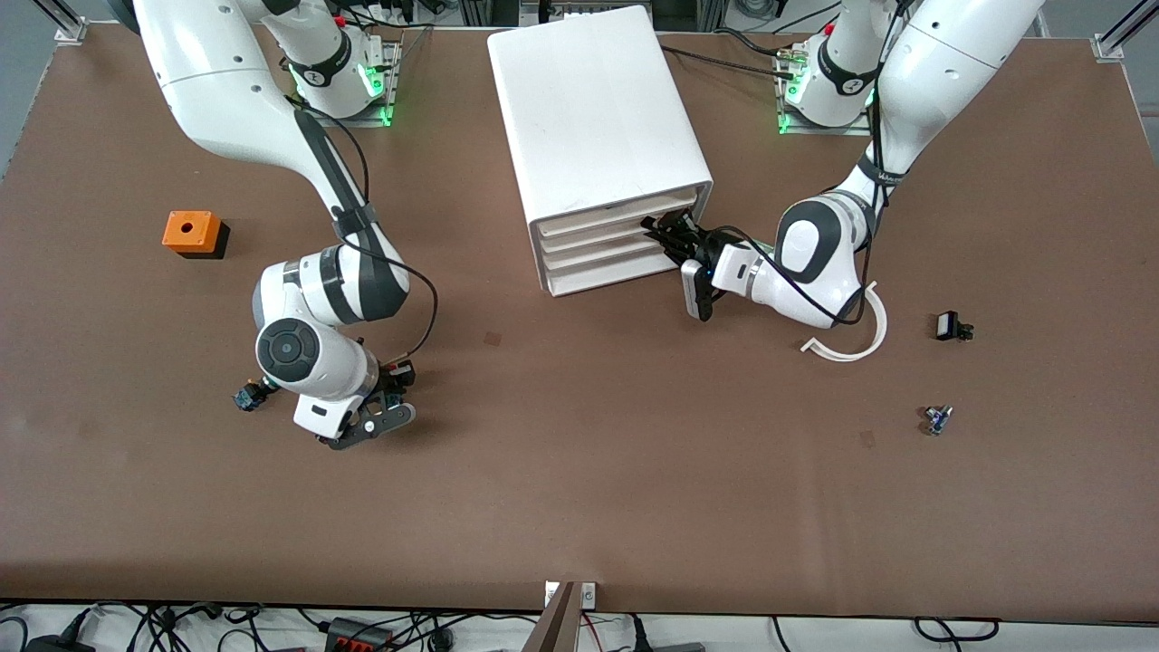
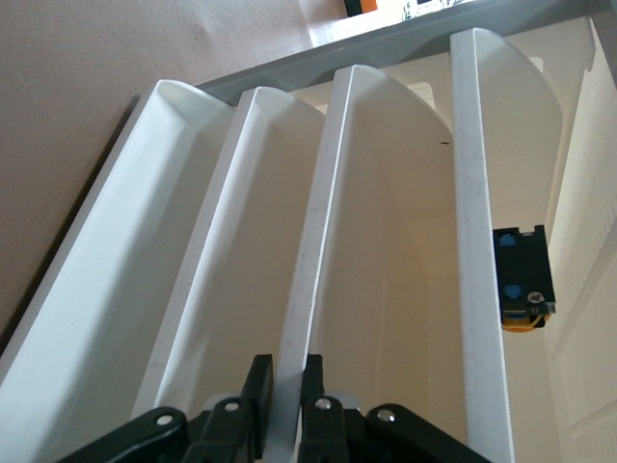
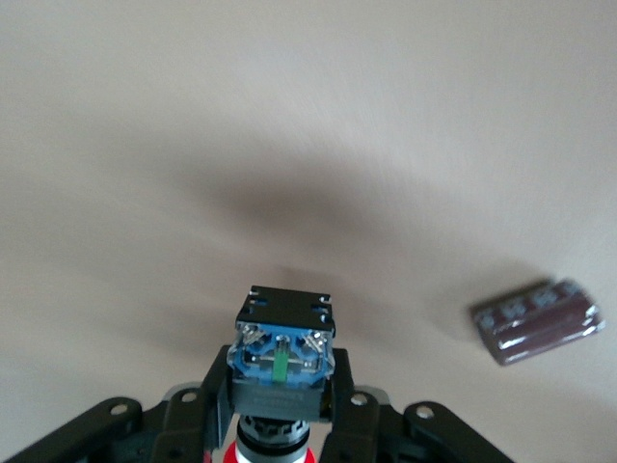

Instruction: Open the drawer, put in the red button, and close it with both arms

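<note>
The robot's left gripper should pull the drawer (image 1: 592, 225) open by its edge (image 2: 313, 236) before the right gripper lowers the red button in, because the drawer is shut in the white cabinet.
The white cabinet (image 1: 598, 118) stands mid-table near the arms' bases, its stacked drawer fronts facing the front camera. My left gripper (image 1: 675, 237) is at the end of the upper drawer (image 1: 616, 217) nearest the left arm. In the left wrist view the left gripper (image 2: 286, 381) is shut on the thin white edge of that drawer (image 2: 313, 270); no black handle shows. My right gripper (image 1: 367, 430) is low over the table toward the right arm's end. Its fingers (image 3: 214, 391) are shut on the red button (image 3: 281, 362), blue base pointing away and red cap toward the hand.
An orange box (image 1: 192, 233) sits toward the right arm's end. A small dark part (image 1: 246, 397) lies beside the right gripper. Near the left arm lie a curved white strip (image 1: 851, 342), a black part (image 1: 951, 326) and a tiny blue part (image 1: 937, 418). A black-and-blue part (image 2: 521, 280) shows inside the cabinet.
</note>
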`<action>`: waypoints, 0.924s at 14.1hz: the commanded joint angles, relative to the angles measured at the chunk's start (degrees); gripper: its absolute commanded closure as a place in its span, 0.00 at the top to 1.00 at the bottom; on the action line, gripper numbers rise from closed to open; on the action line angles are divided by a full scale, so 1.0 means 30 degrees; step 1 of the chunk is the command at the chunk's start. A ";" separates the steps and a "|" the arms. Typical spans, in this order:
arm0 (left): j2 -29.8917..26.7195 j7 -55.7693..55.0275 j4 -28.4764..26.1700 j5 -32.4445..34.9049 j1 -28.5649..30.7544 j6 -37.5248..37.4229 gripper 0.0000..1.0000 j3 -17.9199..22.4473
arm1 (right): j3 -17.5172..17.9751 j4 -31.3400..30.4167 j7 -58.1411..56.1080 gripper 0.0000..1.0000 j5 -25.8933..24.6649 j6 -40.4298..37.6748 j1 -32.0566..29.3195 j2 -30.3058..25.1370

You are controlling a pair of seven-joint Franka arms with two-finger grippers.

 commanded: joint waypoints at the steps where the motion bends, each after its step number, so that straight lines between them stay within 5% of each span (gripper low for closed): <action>1: 0.0311 0.0482 0.0321 -0.0213 0.0115 0.0428 0.05 -0.0010 | 0.0237 0.3115 -0.0577 0.00 0.0209 -0.2631 0.0232 -0.0439; 6: 0.2385 0.0511 0.3363 0.0198 0.1081 0.0516 0.05 0.0576 | 0.2081 0.5350 -0.0258 0.00 0.1520 -0.4339 0.0408 -0.1259; 11: 0.3651 0.0453 0.6150 0.0227 0.1054 0.0516 0.14 0.1308 | 0.2083 0.6229 0.2027 0.00 0.2524 -0.3115 0.2601 -0.1262; 12: 0.3651 0.0452 0.6241 0.0256 0.1054 0.0516 0.37 0.1366 | 0.2112 0.6230 0.2000 0.00 0.2524 -0.2557 0.3185 -0.1146; 13: 0.3651 0.0626 0.6242 0.0257 0.1112 0.0487 0.99 0.1367 | 0.2112 0.6230 0.2058 0.00 0.2495 -0.2261 0.3887 -0.1115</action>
